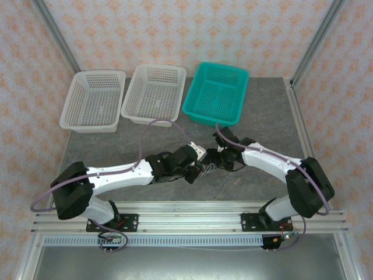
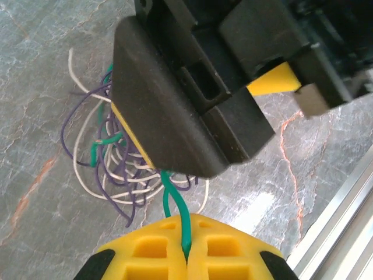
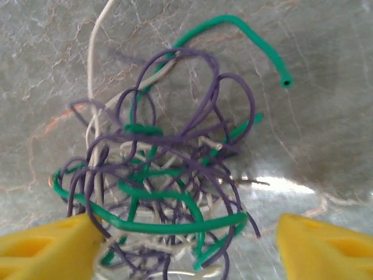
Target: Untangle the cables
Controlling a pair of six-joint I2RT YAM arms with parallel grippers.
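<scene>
The green cable in my left gripper (image 2: 177, 199) goes into the unheld clump, so next my right gripper grips the clump (image 3: 175, 224) while my left gripper pulls the cable away.
The cables (image 3: 169, 192) are a tangled clump of thin green, purple and white wires lying on the grey marbled tabletop; from above they are a small wisp (image 1: 205, 169) between the two arms. My left gripper (image 2: 187, 254) is shut on one green cable (image 2: 178, 210) that leads out of the clump (image 2: 116, 157). My right gripper (image 3: 186, 245) stands open, with a yellow finger (image 3: 46, 245) against the left side of the clump and the other (image 3: 326, 245) well clear on the right. The right gripper's black body (image 2: 186, 87) hangs over the clump in the left wrist view.
Two white mesh baskets (image 1: 93, 99) (image 1: 154, 93) and a teal one (image 1: 217, 93) stand in a row at the back of the table. A metal rail (image 1: 186, 219) runs along the near edge by the arm bases. Frame posts rise at the back corners.
</scene>
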